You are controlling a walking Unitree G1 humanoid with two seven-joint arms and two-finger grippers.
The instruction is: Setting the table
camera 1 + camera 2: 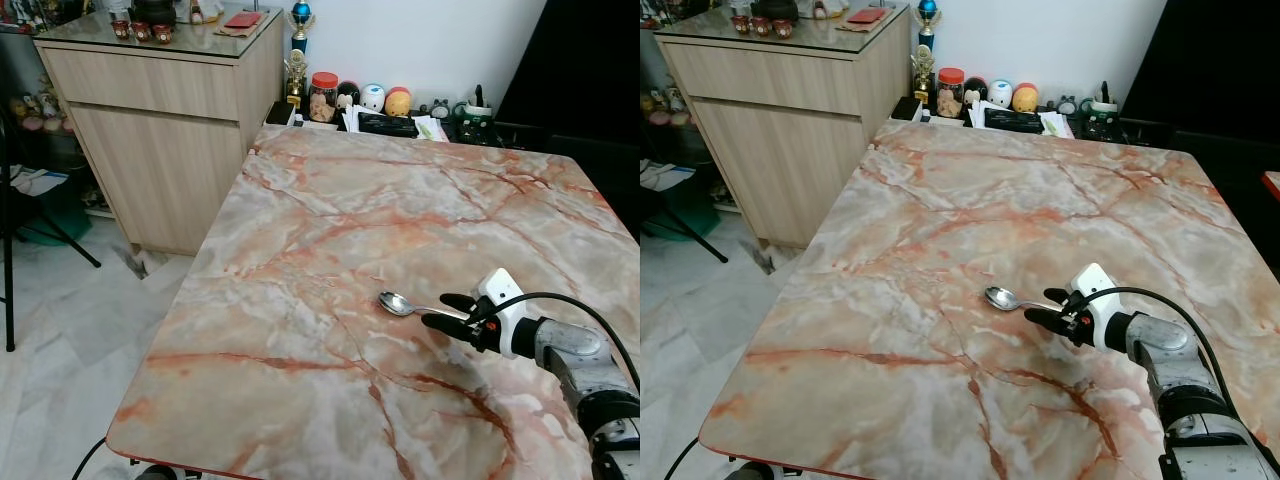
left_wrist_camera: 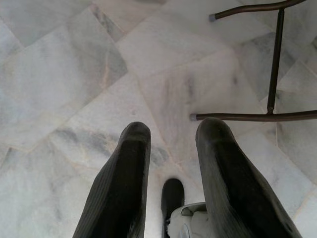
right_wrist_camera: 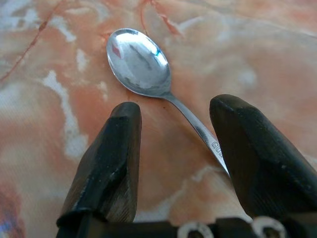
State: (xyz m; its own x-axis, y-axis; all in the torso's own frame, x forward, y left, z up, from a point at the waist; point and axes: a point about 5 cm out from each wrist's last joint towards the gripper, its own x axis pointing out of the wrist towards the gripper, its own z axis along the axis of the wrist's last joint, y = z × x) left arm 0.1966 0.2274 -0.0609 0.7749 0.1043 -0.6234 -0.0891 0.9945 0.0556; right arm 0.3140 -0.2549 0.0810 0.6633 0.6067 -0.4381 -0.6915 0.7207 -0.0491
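Note:
The thin, flat handle point(image 3: 199, 131) lies between my gripper's fingers with its broad side up, so I expect the spoon point(image 1: 397, 304) to turn onto its edge when I pick it up.
A shiny metal spoon point(image 1: 397, 303) lies on the pink-veined marble table point(image 1: 380, 200), near its front right part, bowl pointing left. My right gripper point(image 1: 440, 309) reaches in from the right, low over the tabletop. It is open, with the spoon's handle point(image 3: 198, 129) running between its two black fingers point(image 3: 111, 158) and close to one of them. The spoon's bowl point(image 3: 138, 62) lies just beyond the fingertips. My left gripper point(image 2: 171, 131) hangs open over the pale marble floor, holding nothing.
A light wooden cabinet point(image 1: 160, 130) stands to the left beyond the table. Jars, toys and a trophy point(image 1: 380, 100) line the wall at the table's far edge. Dark metal stand legs point(image 2: 272, 64) rest on the floor tiles. The table's left edge point(image 1: 170, 310) drops to the floor.

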